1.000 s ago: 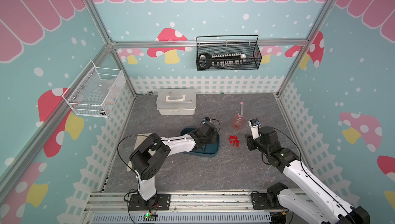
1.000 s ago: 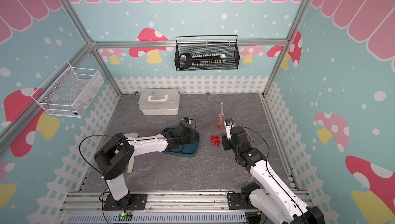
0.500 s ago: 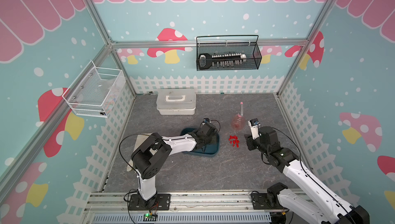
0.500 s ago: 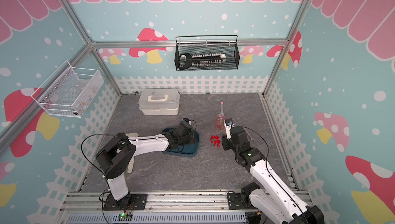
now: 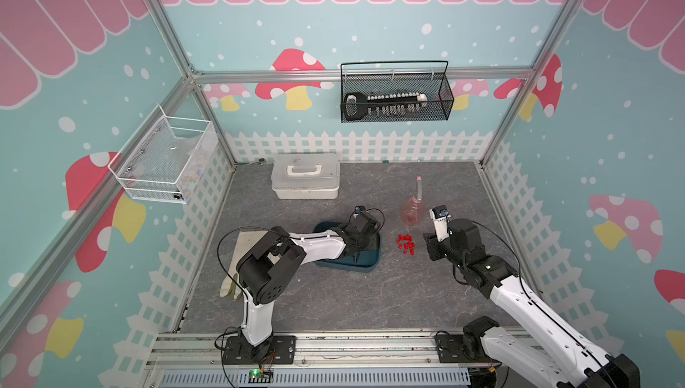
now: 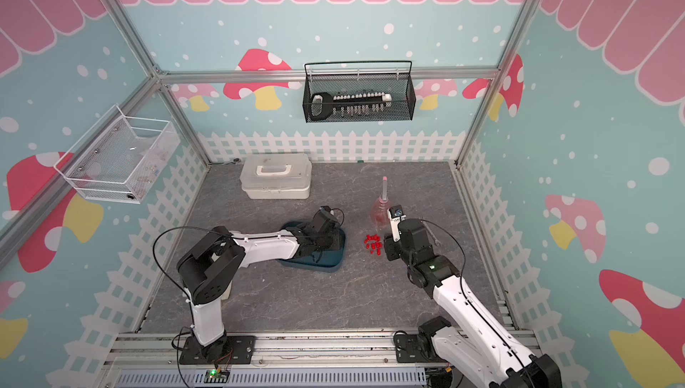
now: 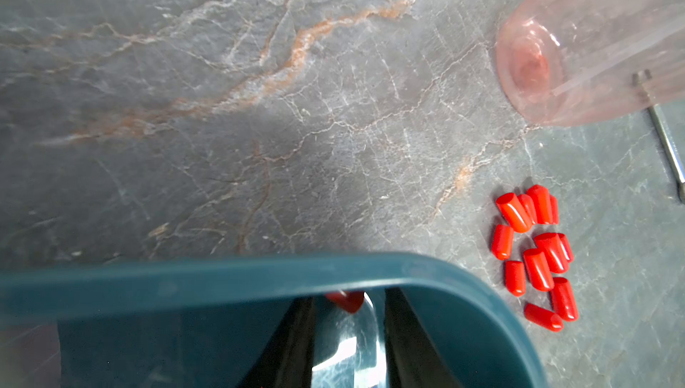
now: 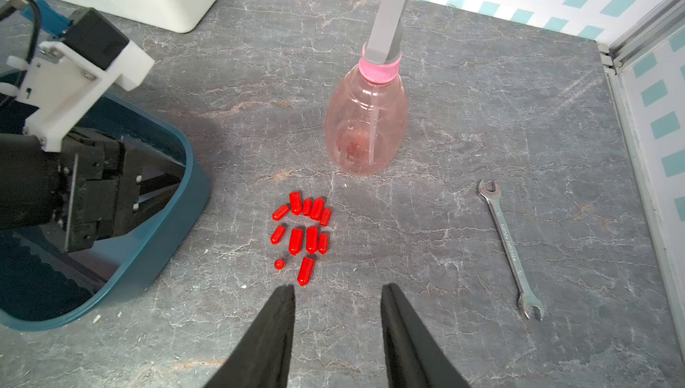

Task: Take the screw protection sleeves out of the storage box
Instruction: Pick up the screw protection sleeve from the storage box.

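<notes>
I should bring my left gripper's open fingers around the red sleeve [image 7: 348, 301] before lifting, because this last sleeve lies loose against the box's side [image 7: 365, 298], just past the ends of those fingers.
The teal storage box [image 5: 370, 264] [image 6: 326, 266] lies mid-table. My left gripper [image 5: 361, 252] [image 7: 351, 306] reaches into it, jaws open. One red screw protection sleeve [image 7: 343, 299] lies loose against the box wall [image 7: 259, 275], right at the fingertips and not pinched. Several more sleeves [image 5: 406, 246] [image 6: 373, 243] [image 7: 537, 256] [image 8: 304, 230] lie in a pile on the table just right of the box [image 8: 178, 204]. My right gripper [image 5: 430, 247] [image 8: 338, 288] stands open and empty on the pile's right side, tips well above the sleeves.
A pink spray bottle [image 5: 413, 214] [image 8: 365, 126] stands just behind the pile. A wrench [image 8: 508, 245] lies to the right of it. A white lidded case [image 5: 305, 176] sits at the back, and a pale cloth [image 5: 241, 264] at the left.
My left gripper's jaws have opened inside the box, and that arm shifted slightly. The right arm and the pile have not moved.
</notes>
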